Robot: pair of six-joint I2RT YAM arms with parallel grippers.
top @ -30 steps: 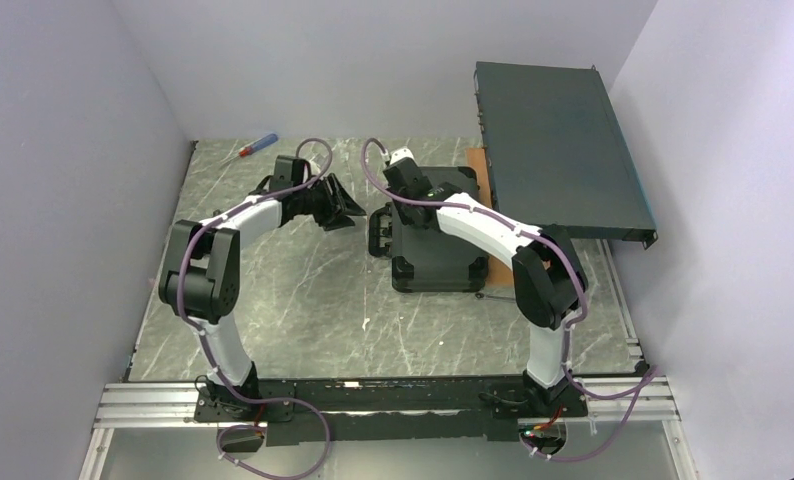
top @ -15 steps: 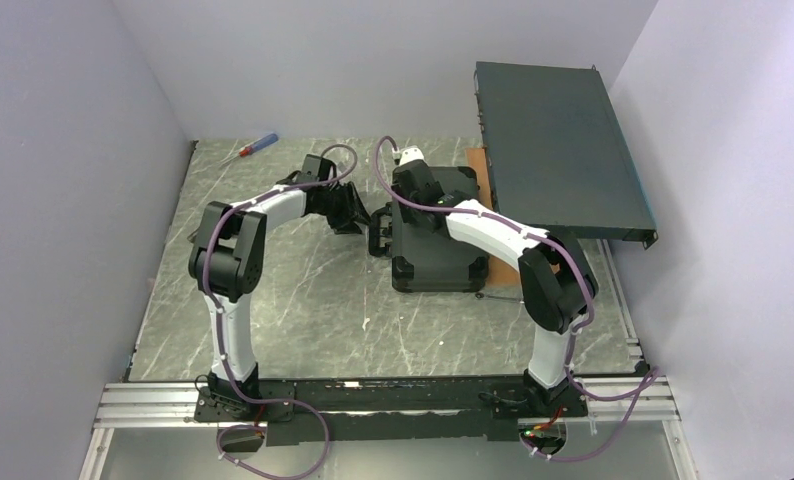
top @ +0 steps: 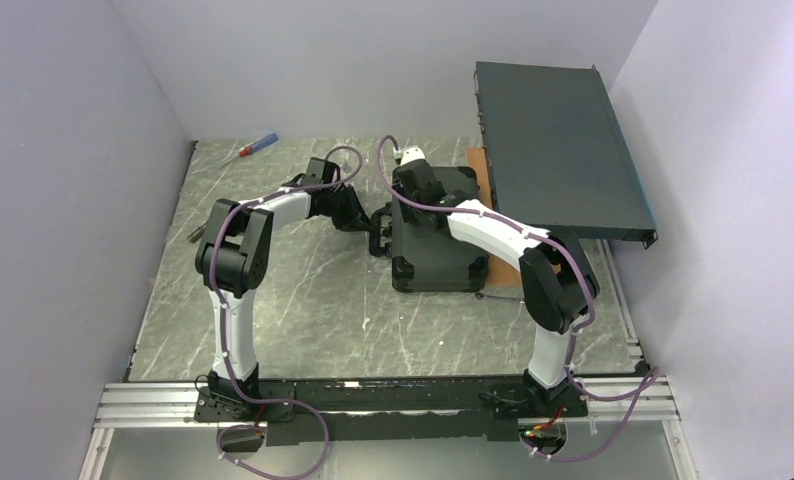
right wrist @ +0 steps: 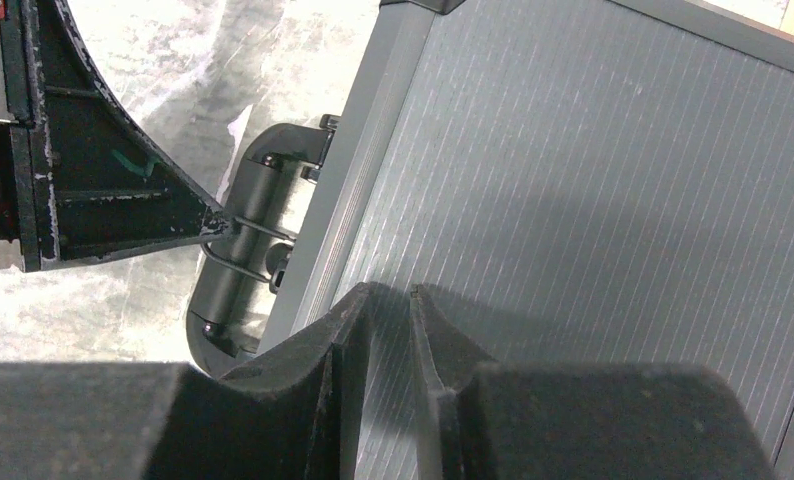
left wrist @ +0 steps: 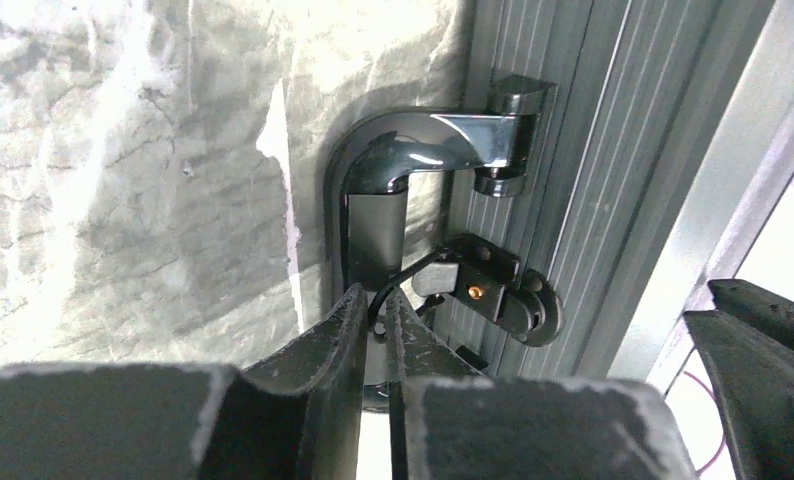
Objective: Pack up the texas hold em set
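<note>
The latch's wire loop (left wrist: 405, 277) reaches across the case's handle, away from the case, so next my left gripper will keep hold of the loop and swing it back over toward the case.
The texas hold em set's dark grey case (top: 443, 265) lies closed in the middle of the table, its black handle (top: 380, 232) facing left. Chips, cards, dice and buttons are hidden. My left gripper (top: 366, 222) is at the handle side; in the left wrist view (left wrist: 374, 300) it is shut on the thin black wire loop of a latch (left wrist: 493, 290), which lies over the handle's grip (left wrist: 413, 150). My right gripper (top: 413, 200) is over the lid's left part; in the right wrist view (right wrist: 390, 292) its tips are shut and empty, close over the ribbed lid (right wrist: 593, 180).
A large flat dark metal rack box (top: 558, 140) leans at the back right, partly over a brown board (top: 476, 170). A red-and-blue-handled screwdriver (top: 253, 147) lies at the back left. Grey walls stand close on three sides.
My left arm has swung right, bringing its gripper from open table to the case's handle side and onto the latch loop. My right gripper shifted slightly on the lid.
</note>
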